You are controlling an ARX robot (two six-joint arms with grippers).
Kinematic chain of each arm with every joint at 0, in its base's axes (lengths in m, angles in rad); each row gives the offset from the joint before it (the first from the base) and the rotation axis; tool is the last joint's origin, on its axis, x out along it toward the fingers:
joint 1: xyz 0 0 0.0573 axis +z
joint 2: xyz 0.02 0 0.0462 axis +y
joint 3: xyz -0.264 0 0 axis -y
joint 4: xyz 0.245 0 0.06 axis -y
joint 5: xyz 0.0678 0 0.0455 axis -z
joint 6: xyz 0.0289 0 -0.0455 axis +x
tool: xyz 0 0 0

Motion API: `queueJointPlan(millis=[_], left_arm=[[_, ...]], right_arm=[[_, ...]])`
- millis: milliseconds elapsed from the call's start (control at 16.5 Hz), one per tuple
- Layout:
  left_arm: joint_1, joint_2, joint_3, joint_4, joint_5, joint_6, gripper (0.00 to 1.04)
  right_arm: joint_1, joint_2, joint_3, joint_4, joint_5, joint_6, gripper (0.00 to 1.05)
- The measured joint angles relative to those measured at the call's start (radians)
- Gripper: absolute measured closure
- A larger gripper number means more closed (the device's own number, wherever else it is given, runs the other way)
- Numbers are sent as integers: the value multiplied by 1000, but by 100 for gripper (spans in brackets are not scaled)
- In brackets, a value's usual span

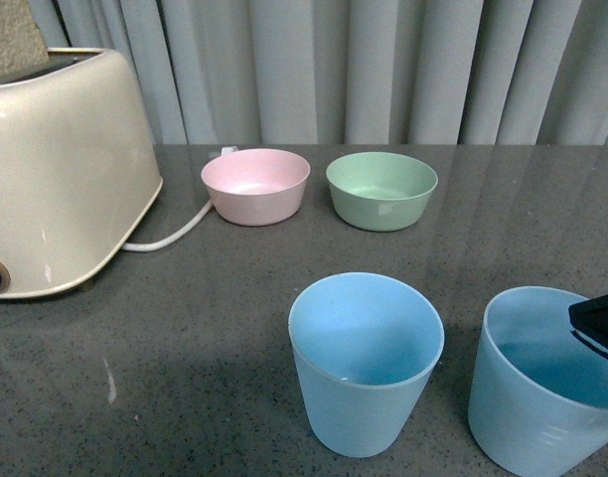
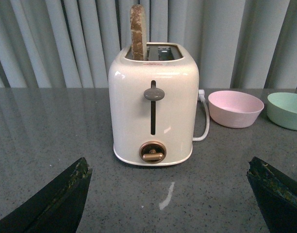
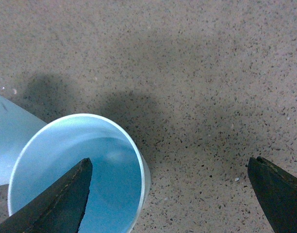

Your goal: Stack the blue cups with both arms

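Both blue cups taper (image 1: pixel 356 419) toward their bases, so the cup at the robot's right gripper (image 1: pixel 532 397) will sit inside the other nearly to its rim when the robot stacks it.
Two light blue cups stand upright on the dark speckled table in the front view: one (image 1: pixel 366 358) at centre front, the other (image 1: pixel 542 383) at the front right edge. A black tip of my right gripper (image 1: pixel 600 326) hangs over the right cup's rim. In the right wrist view my right gripper (image 3: pixel 168 167) is open and empty; one finger (image 3: pixel 66 199) is over the cup's (image 3: pixel 75 170) mouth, the other beside it over bare table. The second cup's side (image 3: pixel 12 141) shows at the edge. My left gripper (image 2: pixel 168 167) is open and empty, facing the toaster.
A cream toaster (image 1: pixel 61 169) with a slice of toast in its slot stands at the left, also in the left wrist view (image 2: pixel 153 102), its white cord (image 1: pixel 175 234) trailing back. A pink bowl (image 1: pixel 255 185) and a green bowl (image 1: pixel 381 189) sit behind the cups. Grey curtains hang behind.
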Motion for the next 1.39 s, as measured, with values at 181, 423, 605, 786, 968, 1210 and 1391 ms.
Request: queueJointPlan(millis=[181,423,605,786,968,1210,1391], left_arm=[[0,0,0,0,0,0,7],[0,0,0,0,0,0,7],[0,0,0,0,0,0,7],[0,0,0,0,0,0,7],[0,0,0,0,0,0,7],[0,0,0,0,0,0,7],[0,0,0,0,0,0,7]], right_arm=[[19,51,8,6,10,7,7],[47,66,28,7,30,30,37],[48,66,39,-9,39,43,68],[56,64,55,-21,39,49,99],[65,58,59,-31,39,53,103],[32,16,99,-51,29,51,103],[-8,-12,180,-46,38,40,103]])
